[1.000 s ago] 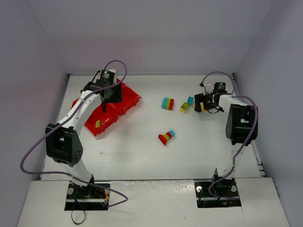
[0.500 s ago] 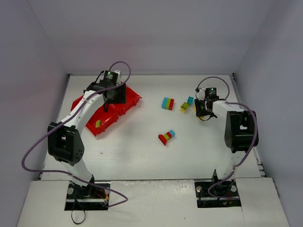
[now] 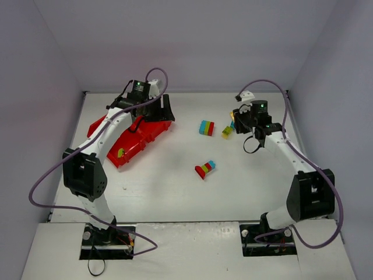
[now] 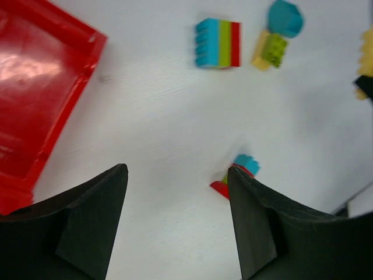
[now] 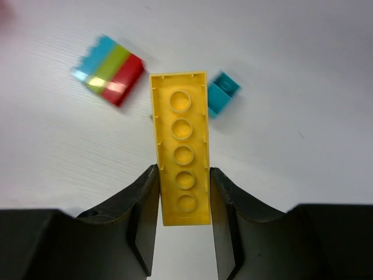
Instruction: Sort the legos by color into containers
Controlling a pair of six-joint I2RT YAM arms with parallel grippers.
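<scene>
My right gripper has the yellow lego (image 3: 232,115) far from the red tray, so my left gripper should grab it midway and set it in the tray's empty compartment (image 3: 152,127).
My right gripper (image 5: 183,175) is shut on a long yellow lego (image 5: 180,146), held lengthwise above the table; in the top view the right gripper (image 3: 236,121) hangs at the back right. Below it lie a teal, green and red stack (image 5: 109,70) and a single teal brick (image 5: 222,93). My left gripper (image 4: 176,172) is open and empty, just past the right end of the red tray (image 3: 131,137). The left wrist view shows the tray's corner (image 4: 35,99), the striped stack (image 4: 218,44), a yellow-green brick (image 4: 270,51) and a red-and-teal stack (image 4: 240,169) half hidden by a finger.
A small green and yellow piece (image 3: 121,153) lies in the tray's near compartment. The red, green and teal stack (image 3: 204,168) sits mid-table. Walls close the table in at the back and on both sides.
The right gripper shut on the yellow lego and swung left with it, off the table. The left gripper moved right, away from over the tray, and its jaws stand wider.
</scene>
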